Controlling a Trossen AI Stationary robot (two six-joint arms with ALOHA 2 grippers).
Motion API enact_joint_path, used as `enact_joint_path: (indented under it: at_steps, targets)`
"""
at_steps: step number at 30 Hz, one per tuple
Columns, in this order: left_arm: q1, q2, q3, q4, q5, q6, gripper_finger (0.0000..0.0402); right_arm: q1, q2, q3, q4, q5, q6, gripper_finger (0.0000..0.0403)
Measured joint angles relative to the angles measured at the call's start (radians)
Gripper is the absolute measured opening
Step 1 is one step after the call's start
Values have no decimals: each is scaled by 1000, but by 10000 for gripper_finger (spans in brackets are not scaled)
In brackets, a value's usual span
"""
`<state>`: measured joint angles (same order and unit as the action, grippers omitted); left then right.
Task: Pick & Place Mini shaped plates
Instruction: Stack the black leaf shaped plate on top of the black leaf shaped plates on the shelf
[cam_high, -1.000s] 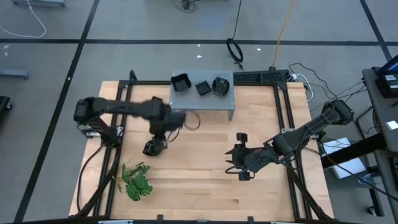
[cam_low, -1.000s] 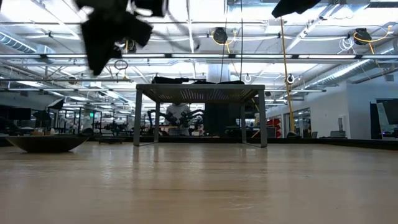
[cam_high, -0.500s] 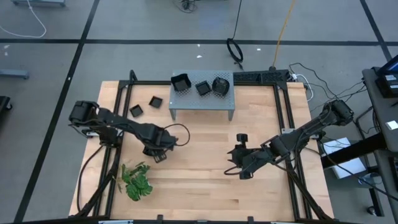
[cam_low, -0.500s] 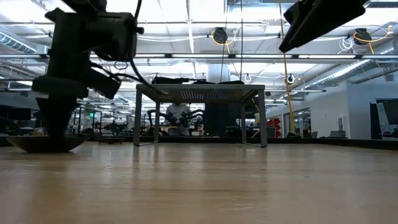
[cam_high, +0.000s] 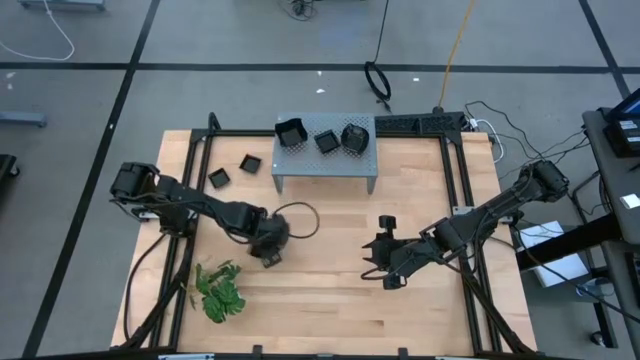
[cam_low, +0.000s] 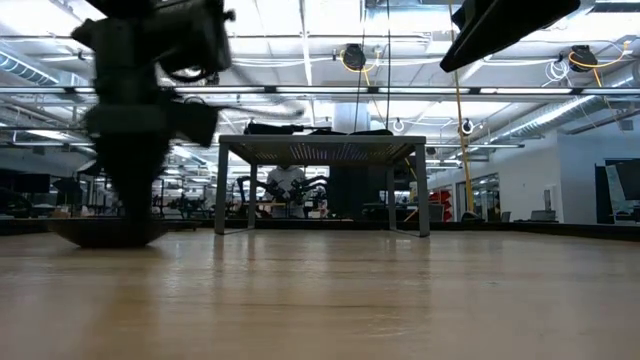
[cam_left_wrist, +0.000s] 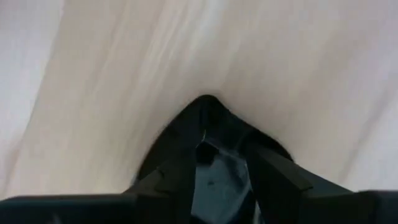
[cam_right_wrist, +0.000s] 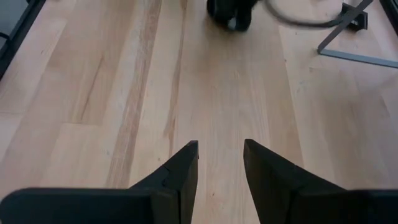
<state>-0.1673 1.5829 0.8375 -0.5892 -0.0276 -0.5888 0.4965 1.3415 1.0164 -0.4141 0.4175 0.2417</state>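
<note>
My right gripper is far from the plate (cam_low: 105, 234). My left gripper should push the plate gently to the table's middle (cam_high: 328, 232), so my right gripper can take it there.
My left gripper (cam_high: 268, 243) stands low over the table's left middle, pointing down, open, on a black mini shaped plate (cam_low: 105, 236) that rests on the wood. In the left wrist view the plate's pointed corner (cam_left_wrist: 208, 109) shows ahead of the fingers. Three more plates (cam_high: 327, 141) sit on the grey perforated stand (cam_high: 325, 165). Two others (cam_high: 218, 178) (cam_high: 250, 162) lie on the table to the stand's left. My right gripper (cam_high: 383, 262) hovers open and bare over the table's right middle (cam_right_wrist: 221, 146). My left gripper comes at the plate from above, its fingers pointing down. One finger (cam_left_wrist: 177, 177) stands at each side of the plate's glossy hollow (cam_left_wrist: 217, 177). Dark on dark hides where exactly they touch. The plate lies flat on the table.
A green leafy sprig (cam_high: 220, 290) lies near the front left corner. The stand's legs (cam_low: 222, 190) rise at the table's far middle. A black frame (cam_high: 455, 180) borders the table's sides. Bare wood lies between the two grippers.
My left gripper has dropped from well above the table down onto the plate, tipping steeper, and has gone toward the table's front edge. The plate has slid a little to the right along the table under it. Its finger gap looks unchanged.
</note>
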Motion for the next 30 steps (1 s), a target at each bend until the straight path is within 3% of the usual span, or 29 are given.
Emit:
enact_joint_path:
  at_steps: [5, 9, 12, 15, 21, 25, 30]
  targets:
    - [2, 0, 1, 432, 11, 177, 147, 0, 0, 0, 7, 0, -3, 116]
    - [2, -6, 2, 595, 67, 293, 147, 0, 0, 0, 22, 0, 5, 116]
    - [2, -36, 3, 571, 114, 323, 147, 0, 0, 0, 27, 0, 7, 116]
    - [-6, -70, 2, 445, 160, 361, 147, 0, 0, 0, 28, 0, 7, 116]
    - [-53, -90, 1, 206, 161, 557, 147, 0, 0, 0, 33, 0, 0, 116]
    - [-85, -50, 1, 182, 156, 681, 147, 0, 0, 0, 38, 0, 0, 116]
    - [-123, -30, 1, 200, 10, 817, 147, 0, 0, 0, 44, 0, 0, 116]
